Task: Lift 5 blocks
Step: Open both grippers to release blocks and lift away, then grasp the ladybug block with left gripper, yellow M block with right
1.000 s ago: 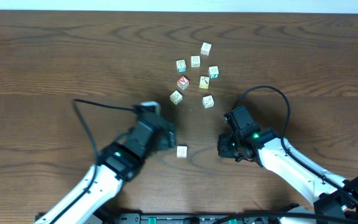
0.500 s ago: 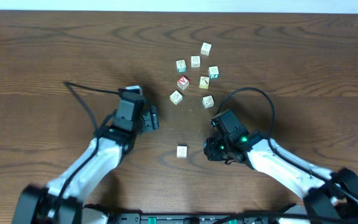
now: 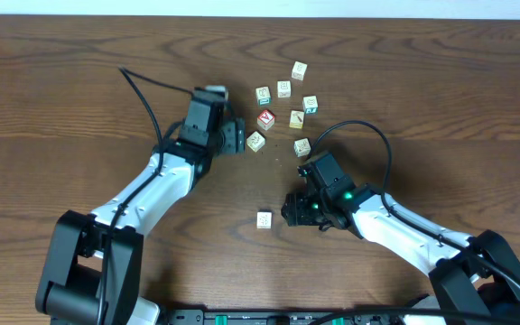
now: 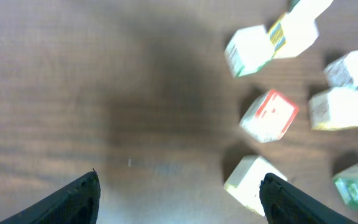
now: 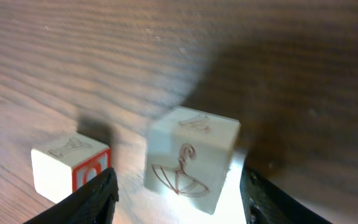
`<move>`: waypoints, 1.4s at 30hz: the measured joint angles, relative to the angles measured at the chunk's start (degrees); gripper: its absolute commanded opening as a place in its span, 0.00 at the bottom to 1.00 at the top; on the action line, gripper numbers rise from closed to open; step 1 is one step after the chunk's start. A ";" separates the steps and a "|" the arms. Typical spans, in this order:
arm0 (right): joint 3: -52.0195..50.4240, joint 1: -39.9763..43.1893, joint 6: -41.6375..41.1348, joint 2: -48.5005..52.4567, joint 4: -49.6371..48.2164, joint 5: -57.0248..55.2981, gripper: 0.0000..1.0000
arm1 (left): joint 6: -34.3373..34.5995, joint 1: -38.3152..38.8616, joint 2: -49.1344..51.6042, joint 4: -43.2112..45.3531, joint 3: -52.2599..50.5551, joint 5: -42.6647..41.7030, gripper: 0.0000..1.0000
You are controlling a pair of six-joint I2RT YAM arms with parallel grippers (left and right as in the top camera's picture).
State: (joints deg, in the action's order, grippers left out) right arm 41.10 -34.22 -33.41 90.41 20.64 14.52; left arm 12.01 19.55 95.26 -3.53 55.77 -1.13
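Observation:
I can see the cream block by the red-sided cube crooked at one finger's end, so my left gripper should swing over it and turn square before closing.
Several small cream blocks cluster at the table's far middle, among them one at the cluster's near-left edge. My left gripper is open right beside that block. In the left wrist view this block lies just inside the right fingertip, with the red-faced cube beyond it. My right gripper is open nearer the front. Its wrist view shows a cream block with an umbrella drawing on the wood between the spread fingers, untouched on both sides. Another block sits just left of it.
A yellowish-tan cube and the red-faced cube lie inside the cluster. A further block rests close behind the right arm. Black cables arch over both arms. The block left of the right gripper shows a red-printed side.
The left arm swung away from the front to the cluster's edge, staying open. The right gripper slid left and its jaws spread apart around the umbrella block.

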 measured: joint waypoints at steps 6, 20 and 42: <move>-1.11 0.00 0.07 -3.52 7.43 -2.23 0.72 | -0.70 0.04 0.13 -0.09 2.12 -0.02 0.82; 1.29 7.61 4.28 -14.82 14.29 -5.57 0.96 | -1.57 2.78 5.31 1.18 2.12 -1.95 0.82; 44.30 23.54 19.45 21.44 21.66 -6.60 0.96 | -2.91 4.94 12.39 3.56 4.04 -3.10 0.69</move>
State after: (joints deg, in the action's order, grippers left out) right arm 85.41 -10.68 -13.96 111.85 42.30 7.92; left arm 9.10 24.49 107.66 0.03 59.81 -4.23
